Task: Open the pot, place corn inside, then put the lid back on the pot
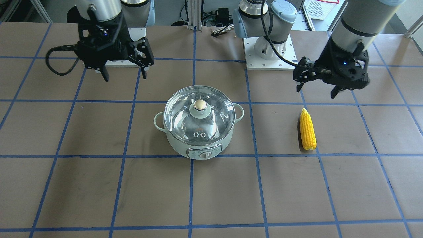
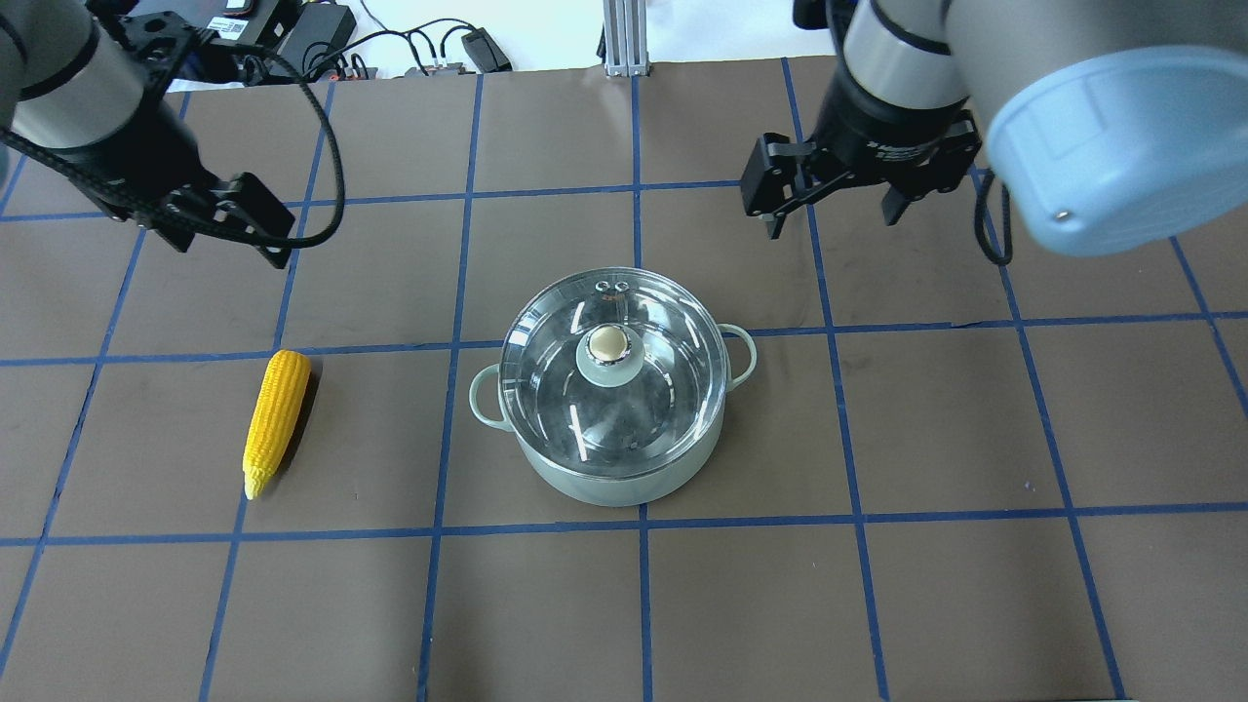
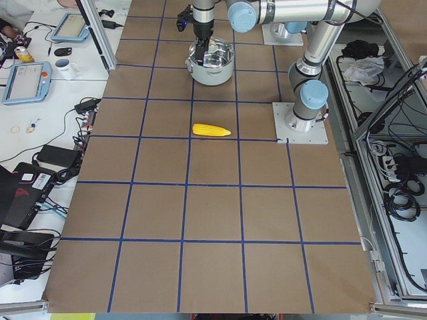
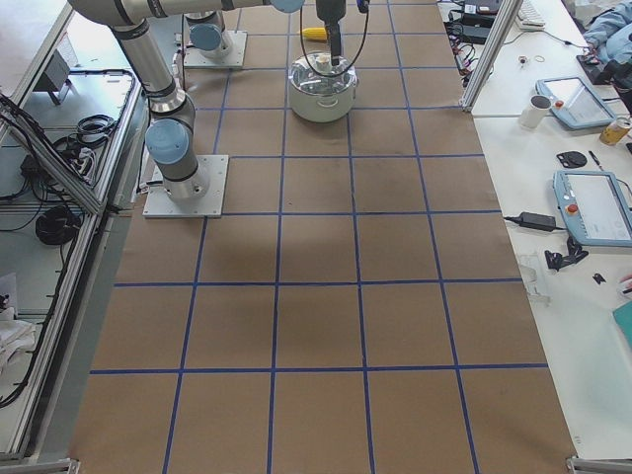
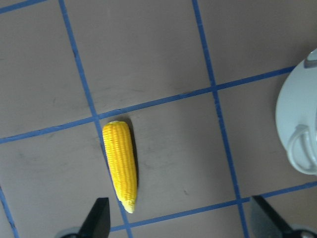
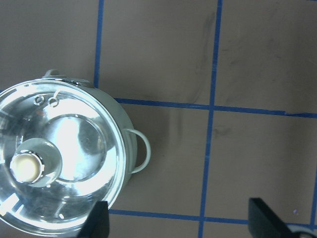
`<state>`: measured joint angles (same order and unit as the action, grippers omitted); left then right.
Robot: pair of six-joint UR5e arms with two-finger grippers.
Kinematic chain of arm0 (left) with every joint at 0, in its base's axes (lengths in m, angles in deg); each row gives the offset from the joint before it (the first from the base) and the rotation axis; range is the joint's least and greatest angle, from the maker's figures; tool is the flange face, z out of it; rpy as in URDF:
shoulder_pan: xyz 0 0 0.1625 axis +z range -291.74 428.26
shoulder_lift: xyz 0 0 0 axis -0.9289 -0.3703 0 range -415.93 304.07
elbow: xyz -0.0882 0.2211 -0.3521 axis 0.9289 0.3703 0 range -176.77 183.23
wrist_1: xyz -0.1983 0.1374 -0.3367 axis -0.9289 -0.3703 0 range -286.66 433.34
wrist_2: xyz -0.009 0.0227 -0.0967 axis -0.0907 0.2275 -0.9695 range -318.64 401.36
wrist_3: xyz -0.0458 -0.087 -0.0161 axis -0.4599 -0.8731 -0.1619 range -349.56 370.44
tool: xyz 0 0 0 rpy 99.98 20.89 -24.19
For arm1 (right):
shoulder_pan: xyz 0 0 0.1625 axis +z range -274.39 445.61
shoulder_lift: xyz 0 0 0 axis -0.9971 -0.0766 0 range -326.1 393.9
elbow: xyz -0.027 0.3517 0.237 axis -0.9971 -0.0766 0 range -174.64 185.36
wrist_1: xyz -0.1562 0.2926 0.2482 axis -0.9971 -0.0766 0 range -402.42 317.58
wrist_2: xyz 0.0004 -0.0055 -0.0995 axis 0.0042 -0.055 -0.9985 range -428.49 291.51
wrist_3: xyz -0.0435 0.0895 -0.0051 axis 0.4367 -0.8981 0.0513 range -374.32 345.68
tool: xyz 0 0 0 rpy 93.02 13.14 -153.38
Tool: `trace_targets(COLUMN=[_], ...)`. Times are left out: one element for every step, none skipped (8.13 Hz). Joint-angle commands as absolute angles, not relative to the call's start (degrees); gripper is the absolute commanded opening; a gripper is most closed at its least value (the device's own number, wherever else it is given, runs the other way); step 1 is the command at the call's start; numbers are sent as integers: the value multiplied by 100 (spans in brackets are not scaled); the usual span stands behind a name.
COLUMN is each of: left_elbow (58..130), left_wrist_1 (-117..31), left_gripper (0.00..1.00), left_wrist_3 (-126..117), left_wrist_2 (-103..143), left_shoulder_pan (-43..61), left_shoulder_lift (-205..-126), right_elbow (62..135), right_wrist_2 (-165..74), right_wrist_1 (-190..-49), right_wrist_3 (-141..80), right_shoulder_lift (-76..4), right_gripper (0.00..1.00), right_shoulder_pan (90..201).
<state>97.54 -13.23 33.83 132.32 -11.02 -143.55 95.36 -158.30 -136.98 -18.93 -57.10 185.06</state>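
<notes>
I expect the yellow corn [image 1: 308,129] to rest fully below the pot's rim when I lower it, because the corn is shorter than the pot's opening [image 1: 199,115] is wide.
The pale mint pot [image 1: 198,147] stands at the table's middle with the clear glass lid [image 1: 216,114] seated on it, gold knob on top. The yellow corn [image 1: 307,129] lies flat on the table, apart from the pot, on my left side. My left gripper [image 1: 316,92] hovers open and empty above the table, just behind the corn; its wrist view shows the corn [image 5: 121,163] ahead of the spread fingertips. My right gripper [image 1: 125,78] hovers open and empty behind the pot on the other side; its wrist view shows the lid [image 6: 74,148] at lower left.
The brown table carries a blue tape grid. The white arm base plates [image 1: 267,53] sit at the robot's edge. Side benches beside the table hold tablets [image 4: 592,202], a mug [image 4: 538,111] and cables.
</notes>
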Motion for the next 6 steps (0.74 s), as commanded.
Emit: trace_targets(left_elbow=[9771, 9806, 9911, 10112, 10410, 10665], left_wrist_1=[-1052, -990, -928, -763, -700, -403], left_gripper=[100, 100, 100, 100, 100, 100], left_wrist_3=[4891, 4929, 5060, 5139, 5114, 5122], left_wrist_2=[13242, 13259, 13268, 13277, 13242, 13268], left_shoulder_pan=[29, 119, 138, 147, 147, 147], left_shoulder_lift=[-14767, -15004, -15250, -15418, -15593, -15760], right_elbow=[9527, 9527, 9588, 9606, 9606, 9624], right_wrist_2=[-15849, -15849, -15901, -15919, -15963, -15955], right_wrist_1=[-14539, -14586, -14647, -14779, -14928, -14982], right_wrist_3=[-3141, -3450, -4010, -4207, -4218, -4331], right_shoulder_lift=[-4920, -4699, -4522, -4329, -4188, -4100], right_gripper=[100, 100, 100, 100, 100, 100], right_shoulder_pan=[19501, 19764, 20054, 20257, 20303, 20303])
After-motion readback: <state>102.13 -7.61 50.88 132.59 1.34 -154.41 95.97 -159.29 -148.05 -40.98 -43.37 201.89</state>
